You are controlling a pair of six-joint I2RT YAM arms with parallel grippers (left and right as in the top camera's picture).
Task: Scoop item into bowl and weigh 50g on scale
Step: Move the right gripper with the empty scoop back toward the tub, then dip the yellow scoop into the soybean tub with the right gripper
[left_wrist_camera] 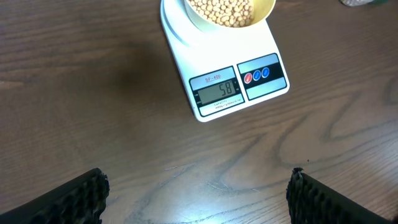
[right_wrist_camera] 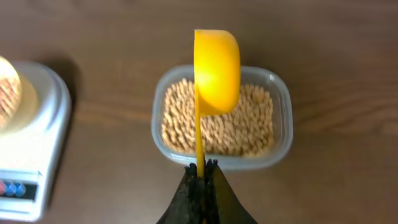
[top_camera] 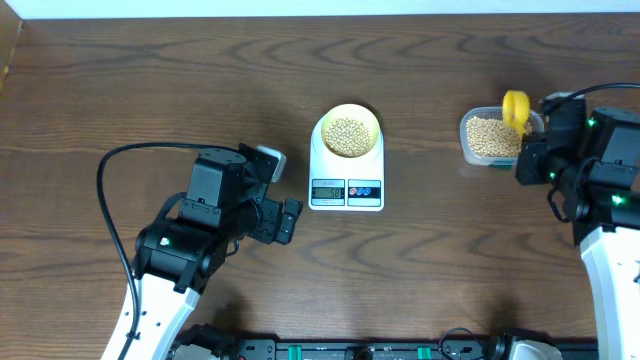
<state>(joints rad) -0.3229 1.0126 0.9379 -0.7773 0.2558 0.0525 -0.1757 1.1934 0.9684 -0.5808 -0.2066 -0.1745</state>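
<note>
The scale's display (left_wrist_camera: 219,92) shows more than 50g. My right gripper should therefore move the yellow scoop to the pale-yellow bowl (top_camera: 349,135) and take some beans out.
The pale-yellow bowl (top_camera: 347,133) sits on the white scale (top_camera: 346,170) at the table's middle and holds tan beans (top_camera: 347,134). In the left wrist view the scale (left_wrist_camera: 221,65) has its display lit, and the bowl (left_wrist_camera: 231,12) is cut off at the top edge. My left gripper (top_camera: 290,220) hovers open over bare wood left of the scale, its fingers (left_wrist_camera: 81,198) wide apart. My right gripper (right_wrist_camera: 203,169) is shut on the handle of a yellow scoop (right_wrist_camera: 216,71), held on its side above the clear container (right_wrist_camera: 221,118) of beans (right_wrist_camera: 217,121).
The clear container (top_camera: 495,137) stands at the right, about a hand's width from the scale. A black cable (top_camera: 120,190) loops over the table by the left arm. A rack of gear runs along the front edge (top_camera: 380,350).
</note>
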